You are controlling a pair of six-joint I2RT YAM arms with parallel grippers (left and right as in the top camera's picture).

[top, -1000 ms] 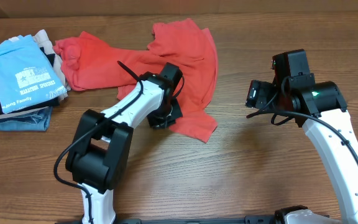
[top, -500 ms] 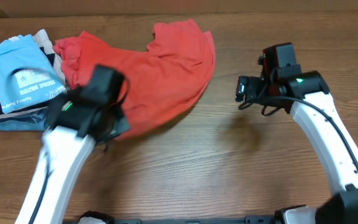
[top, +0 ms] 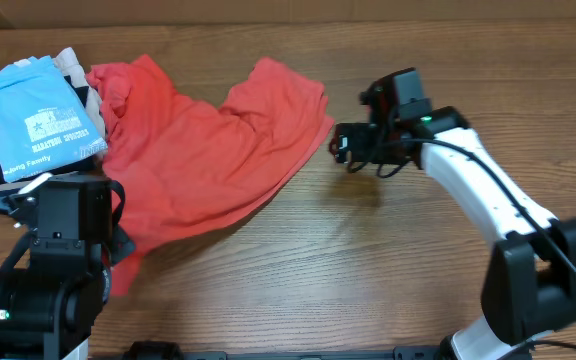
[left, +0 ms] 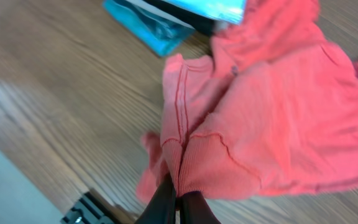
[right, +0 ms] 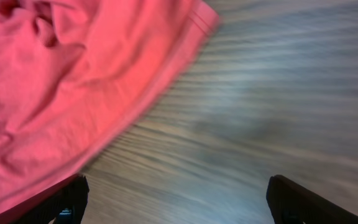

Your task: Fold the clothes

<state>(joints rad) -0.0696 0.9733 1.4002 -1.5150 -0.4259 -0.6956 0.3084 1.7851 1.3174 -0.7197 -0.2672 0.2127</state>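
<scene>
The red shirt lies rumpled [top: 213,135] and the robot's left gripper has only its shoulder end, so the right gripper should grab the shirt's opposite edge [top: 323,122] before both grippers stretch the shirt.
The coral-red T-shirt [top: 203,150] lies spread and rumpled across the table's upper middle, plain side up. My left gripper [left: 179,202] is shut on the shoulder end of the red shirt [left: 260,124] at the front left, near the table's front edge; in the overhead view the arm [top: 58,230] covers the jaws. My right gripper [right: 176,199] is open and empty, hovering over bare wood just right of the shirt's right edge [right: 73,74]; it also shows in the overhead view [top: 346,148].
A stack of folded garments topped by a light blue T-shirt with white print [top: 33,115] sits at the far left, touching the red shirt's left sleeve; it also shows in the left wrist view [left: 166,25]. Bare wooden table [top: 368,270] lies at front and right.
My left gripper has dragged the shirt's shoulder end leftward and toward the front, stretching the shirt out. My right arm has moved left toward the shirt's right edge.
</scene>
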